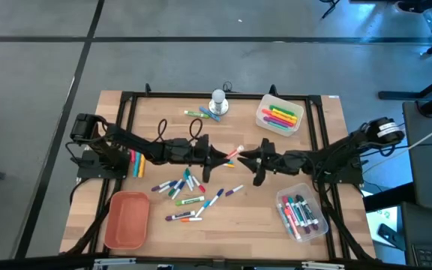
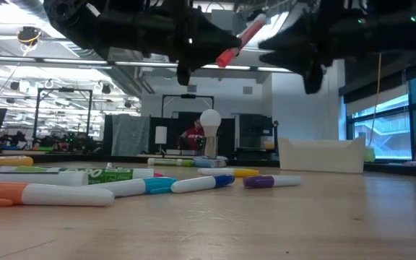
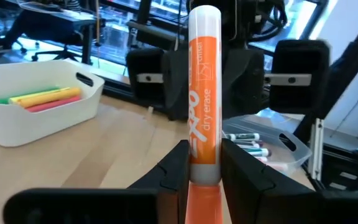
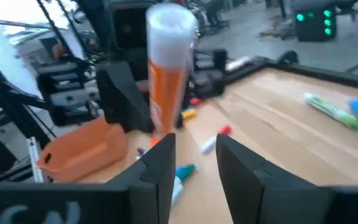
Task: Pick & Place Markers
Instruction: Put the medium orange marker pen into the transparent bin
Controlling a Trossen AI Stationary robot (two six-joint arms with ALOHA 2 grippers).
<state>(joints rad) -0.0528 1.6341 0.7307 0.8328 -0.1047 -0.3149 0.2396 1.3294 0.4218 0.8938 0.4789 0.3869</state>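
Observation:
The marker's body [image 2: 249, 33] is past the open fingers of my right gripper. My right gripper should move in, grab the marker's body and bring the marker to the clear bin [image 1: 301, 213].
An orange-red marker with a white barrel end [image 1: 235, 153] hangs above the table's middle with my left gripper [image 1: 220, 156] shut on it. In the left wrist view the marker [image 3: 204, 93] runs straight out from my left gripper [image 3: 204, 171]. My right gripper [image 1: 255, 157] faces it from the table's right. Its fingers are open around an empty gap [image 4: 194, 155], close to the marker's white free end [image 4: 169, 28]. Several loose markers [image 1: 190, 191] lie flat on the wood below. My left gripper pinches the marker's barrel near its cap end [image 3: 204, 158] between its two fingers. The fingers come level from the table's left and cross the marker. The marker [image 2: 240, 40] sticks out past them, tilted up toward the right, clear of the table. My right gripper does not yet touch the marker's white end.
A white bin of bright markers [image 1: 280, 116] stands at the back right and a clear bin of markers [image 1: 302, 216] at the front right. An orange tray [image 1: 126, 219] sits front left. A silver-white knob object [image 1: 217, 101] stands at the far edge. More markers [image 1: 136, 163] lie by the left arm.

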